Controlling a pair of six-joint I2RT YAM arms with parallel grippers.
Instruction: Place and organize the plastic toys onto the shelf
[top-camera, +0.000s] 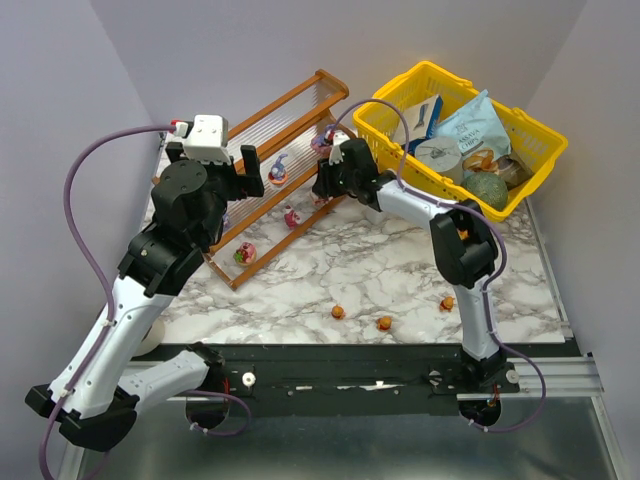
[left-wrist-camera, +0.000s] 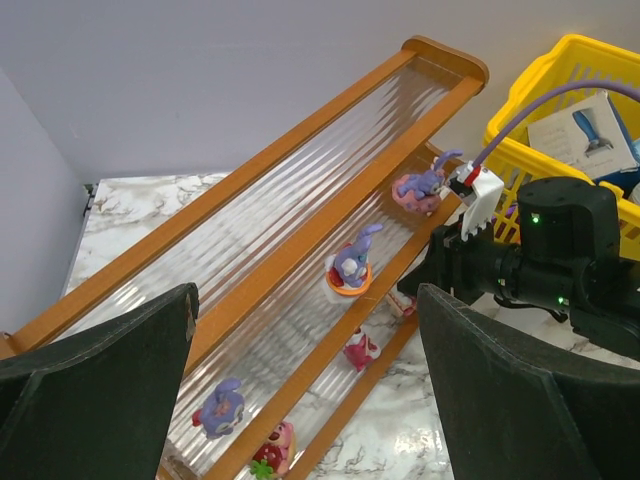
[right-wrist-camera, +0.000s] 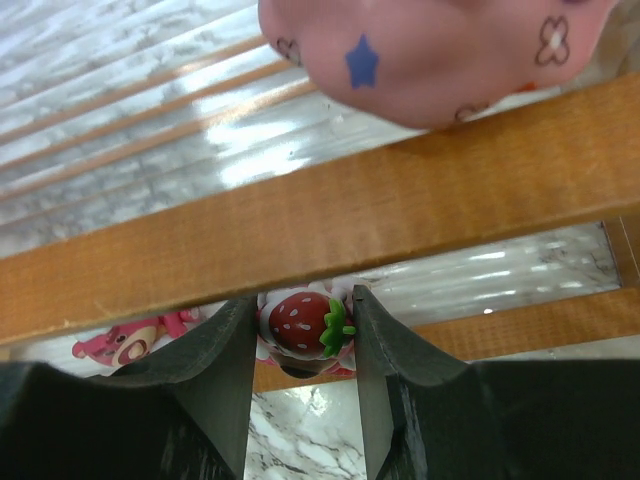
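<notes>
Next, I release the strawberry toy (right-wrist-camera: 304, 326), shut my right gripper's fingers and nudge the toy inward, since it sits too far out over the lowest level's front rail (right-wrist-camera: 275, 378).
The shelf (top-camera: 300, 105) is a slanted wooden rack with clear ribbed tiers at the back left. Two purple toys (left-wrist-camera: 350, 265) (left-wrist-camera: 425, 185) and a third (left-wrist-camera: 220, 408) stand on its middle tier; a red-pink toy (left-wrist-camera: 362, 348) and a pink one with a strawberry (left-wrist-camera: 272, 450) stand on the lowest. My right gripper (right-wrist-camera: 305, 320) is shut on a strawberry toy (right-wrist-camera: 300, 322) at the lowest tier's front rail (top-camera: 322, 185). My left gripper (left-wrist-camera: 305, 400) is open and empty above the shelf's near end (top-camera: 235, 185). Four orange toys (top-camera: 339, 312) (top-camera: 385, 323) (top-camera: 447, 302) lie on the table, one partly hidden by the right arm.
A yellow basket (top-camera: 545, 140) of packaged goods stands at the back right, close behind the right arm. A white round object (top-camera: 152, 335) shows partly behind the left arm at the table's front left. A large pink toy (right-wrist-camera: 430, 50) fills the top of the right wrist view.
</notes>
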